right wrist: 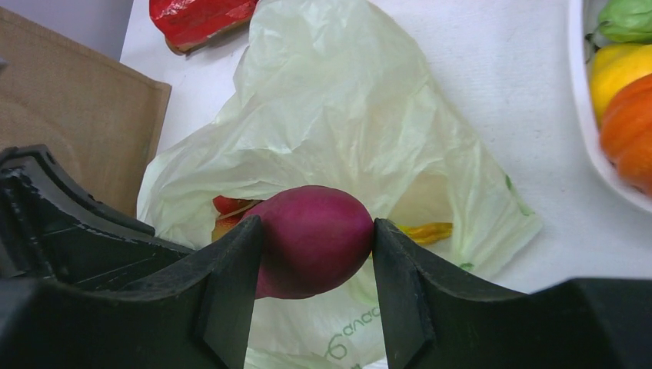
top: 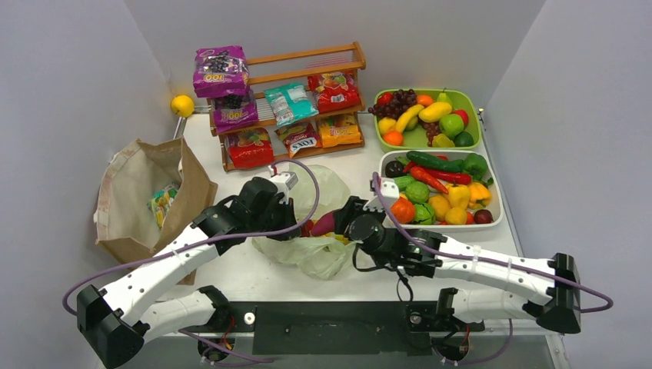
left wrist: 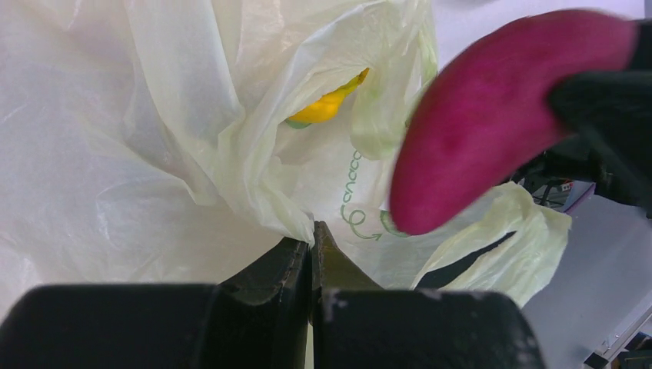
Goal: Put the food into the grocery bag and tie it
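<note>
My right gripper should next move down toward the red pieces and let go inside the bag, because the magenta toy vegetable is over the bag's opening.
The pale green grocery bag lies crumpled in the middle of the table, its mouth facing the arms. My left gripper is shut on a fold of the bag's edge, at the bag's left side in the top view. My right gripper is shut on a magenta toy vegetable and holds it just over the bag's mouth. The same vegetable fills the right of the left wrist view. Inside the bag show a yellow piece and red pieces.
A brown paper bag stands at the left. A wooden rack of snack packets is at the back. At the right are a green tray of fruit and a white tray of vegetables.
</note>
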`<state>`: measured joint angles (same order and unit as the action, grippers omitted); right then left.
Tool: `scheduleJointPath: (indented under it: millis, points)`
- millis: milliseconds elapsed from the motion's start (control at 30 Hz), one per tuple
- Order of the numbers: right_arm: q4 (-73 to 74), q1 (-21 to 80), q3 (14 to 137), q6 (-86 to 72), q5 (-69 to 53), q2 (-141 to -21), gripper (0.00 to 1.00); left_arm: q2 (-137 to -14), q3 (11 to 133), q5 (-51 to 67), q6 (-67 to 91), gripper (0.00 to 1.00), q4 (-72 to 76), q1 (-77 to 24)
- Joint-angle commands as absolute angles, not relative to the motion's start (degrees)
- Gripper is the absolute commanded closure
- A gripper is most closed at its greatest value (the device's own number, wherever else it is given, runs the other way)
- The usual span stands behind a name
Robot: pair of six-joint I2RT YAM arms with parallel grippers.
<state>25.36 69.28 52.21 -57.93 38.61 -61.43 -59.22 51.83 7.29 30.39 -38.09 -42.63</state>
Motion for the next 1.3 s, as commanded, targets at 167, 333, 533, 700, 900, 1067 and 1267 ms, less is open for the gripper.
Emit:
scheduleJointPath:
  millis: [167, 333, 533, 700, 900, 1067, 1267]
  points:
    - [14.2, 71.0, 56.2, -56.9, 33.5, -72.0, 0.95, -57.9, 55.2, 7.9, 32.7, 1.0, -35.1, -42.2]
    - [12.1, 71.1, 58.2, -55.2, 27.2, -76.9, 0.93, -57.6, 55.0, 7.8, 33.8, 1.0, -34.4, -41.9]
    - [11.5, 71.1, 59.5, -53.3, 22.1, -79.1, 0.57, -57.5, 54.8, 7.6, 34.1, 1.0, -34.3, -41.3]
    - [11.9, 71.0, 59.4, -53.2, 21.6, -79.4, 0.29, -57.4, 54.5, 7.6, 34.1, 1.0, -34.3, -40.8]
    - [13.0, 71.0, 60.0, -52.9, 21.5, -79.8, 0.11, -57.2, 53.9, 7.8, 34.2, 1.0, -34.3, -40.5]
    - [14.0, 71.0, 60.4, -52.1, 21.5, -79.4, 0.09, -57.1, 53.4, 8.0, 34.2, 1.0, -34.3, -40.4]
    - [18.1, 70.5, 62.1, -50.0, 23.5, -78.0, 0.09, -56.8, 53.2, 7.9, 33.9, 1.0, -34.8, -40.1]
